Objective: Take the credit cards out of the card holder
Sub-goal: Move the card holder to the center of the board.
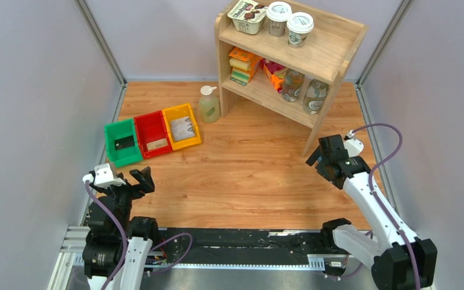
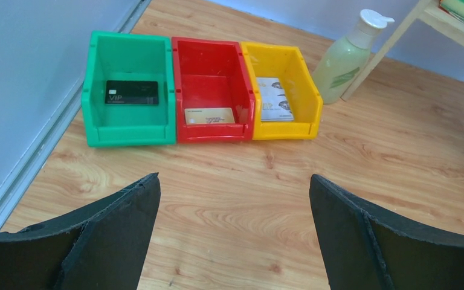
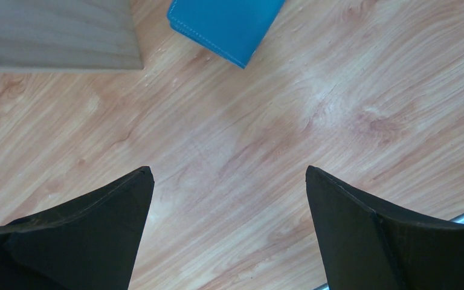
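Observation:
The blue card holder's near edge (image 3: 208, 46) is clear of the shelf. My right gripper should keep going toward the holder (image 3: 234, 21) until its open fingers are on both sides of it.
The blue card holder (image 3: 223, 24) lies shut on the wooden table beside the shelf leg (image 3: 54, 33), showing only at the top of the right wrist view; in the top view it is hidden. Three credit cards lie in bins: a black card (image 2: 132, 92) in the green bin (image 2: 130, 130), a tan card (image 2: 209, 116) in the red bin (image 2: 211, 133), and a grey-white patterned card (image 2: 273, 98) in the yellow bin (image 2: 284, 130). My left gripper (image 2: 234, 178) is open and empty in front of the bins. My right gripper (image 3: 228, 170) is open and empty, a little short of the holder.
A wooden shelf (image 1: 290, 54) with cups, boxes and jars stands at the back right. A pale green bottle (image 1: 209, 104) stands between the yellow bin and the shelf. Grey walls enclose the table on three sides. The right gripper (image 1: 317, 158) is near the shelf's front leg.

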Tool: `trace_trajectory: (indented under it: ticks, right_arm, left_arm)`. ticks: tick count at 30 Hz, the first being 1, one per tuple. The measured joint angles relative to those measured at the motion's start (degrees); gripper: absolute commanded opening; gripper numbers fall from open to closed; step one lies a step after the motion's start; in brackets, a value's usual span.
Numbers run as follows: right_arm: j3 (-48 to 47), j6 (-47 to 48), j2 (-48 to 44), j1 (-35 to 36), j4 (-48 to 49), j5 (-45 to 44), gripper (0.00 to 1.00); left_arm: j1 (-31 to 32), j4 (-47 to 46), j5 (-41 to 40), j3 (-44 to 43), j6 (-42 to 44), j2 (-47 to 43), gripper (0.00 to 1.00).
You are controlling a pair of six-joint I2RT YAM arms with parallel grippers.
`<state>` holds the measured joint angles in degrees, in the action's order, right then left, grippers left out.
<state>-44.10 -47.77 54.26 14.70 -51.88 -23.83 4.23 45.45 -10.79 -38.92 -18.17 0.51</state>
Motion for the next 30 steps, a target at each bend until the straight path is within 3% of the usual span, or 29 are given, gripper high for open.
trace_trajectory:
  ticks: [6, 10, 17, 26, 30]
  right_arm:
    - [2.2, 0.9, 3.4, -11.0, 8.7, 5.3, 1.00]
    - [7.3, 1.9, 4.1, -23.9, 18.8, 14.3, 1.00]
    - [12.3, 2.3, 11.8, -36.0, 33.3, 27.5, 1.00]
    - [12.1, 3.2, 23.0, -39.5, 44.2, 35.7, 0.79]
    - [12.1, 2.7, 25.9, -41.0, 48.8, 38.9, 0.53]
  left_arm:
    - [0.6, 0.0, 0.0, 0.0, 0.0, 0.0, 1.00]
    - [0.6, 0.0, 0.0, 0.0, 0.0, 0.0, 1.00]
    - [0.6, 0.0, 0.0, 0.0, 0.0, 0.0, 1.00]
    - [0.6, 0.1, -0.9, 0.0, -0.5, 0.0, 1.00]
    - [0.6, 0.1, -1.6, 0.0, -1.0, 0.0, 1.00]
